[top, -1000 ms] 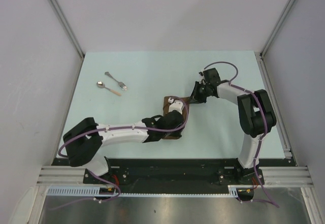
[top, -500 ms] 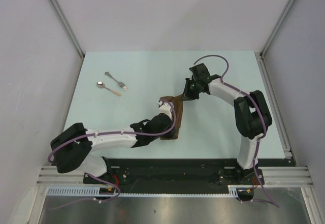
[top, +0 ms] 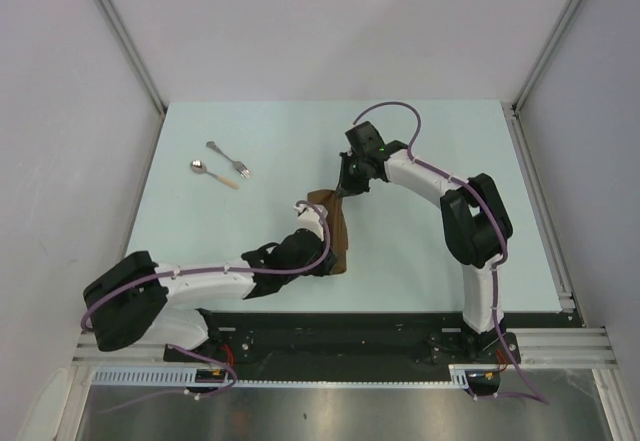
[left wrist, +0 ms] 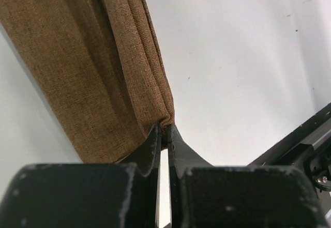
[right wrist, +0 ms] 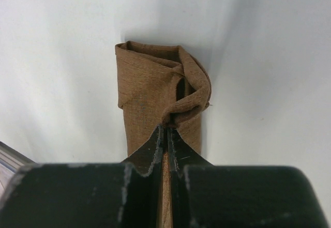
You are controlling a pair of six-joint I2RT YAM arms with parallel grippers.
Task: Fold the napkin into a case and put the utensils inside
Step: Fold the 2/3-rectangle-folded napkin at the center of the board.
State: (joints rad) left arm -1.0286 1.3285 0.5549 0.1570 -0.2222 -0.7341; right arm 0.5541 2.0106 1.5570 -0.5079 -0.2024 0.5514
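The napkin's layered edge [left wrist: 138, 57] runs straight along the napkin strip [left wrist: 93, 104] between my grippers, so my left gripper should carry on laying it over the napkin strip and release there.
The brown napkin [top: 332, 229] lies in the middle of the table as a narrow, folded strip, held at both ends. My left gripper [top: 335, 264] is shut on its near end, and in the left wrist view the layered cloth edge [left wrist: 150, 83] is pinched between the jaws [left wrist: 164, 128]. My right gripper [top: 343, 193] is shut on the far end, where a loose curl of napkin [right wrist: 155, 91] sits just past the tips [right wrist: 166, 128]. The silver fork [top: 228, 158] and the spoon [top: 212, 173] with its tan handle lie side by side at the far left, apart from both grippers.
The pale table [top: 430, 251] is fenced by white walls with metal rails at both sides. A black base bar [top: 350, 331] runs along the near edge, where both arms are bolted.
Both grippers have moved left while keeping their hold on the napkin. The cloth has swung over to the left and now shows as a narrower strip. Fork and spoon have not moved.
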